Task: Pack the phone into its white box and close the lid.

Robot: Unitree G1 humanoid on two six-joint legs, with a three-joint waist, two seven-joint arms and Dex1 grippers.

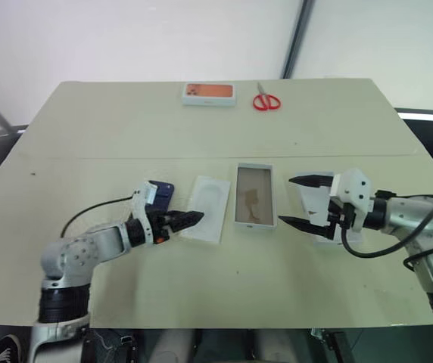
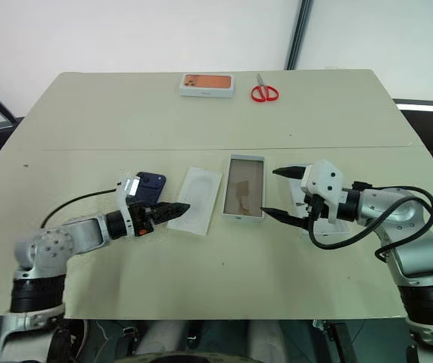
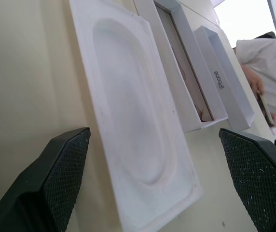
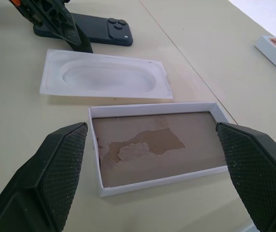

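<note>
My gripper will lift the flat white insert [image 1: 207,209] by its edge, and the insert will stay flat instead of sagging then, because a moulded oval hollow [image 3: 133,104] shapes it.
The dark blue phone [image 4: 99,30] lies camera side up on the table, left of a flat white insert [image 1: 209,208]. My left gripper [image 1: 183,221] is open and hovers low at the insert's near left edge, its wrist covering part of the phone. The white box [image 1: 253,197] lies open in the middle, showing its brownish floor. The lid [image 3: 225,82] lies open side up to the right of the box. My right gripper [image 1: 301,202] is open and held above the lid, pointing toward the box.
An orange-topped white box [image 1: 209,93] and red scissors [image 1: 266,100] lie at the table's far edge. A person [image 3: 268,58] in a white top is beyond the table's right side.
</note>
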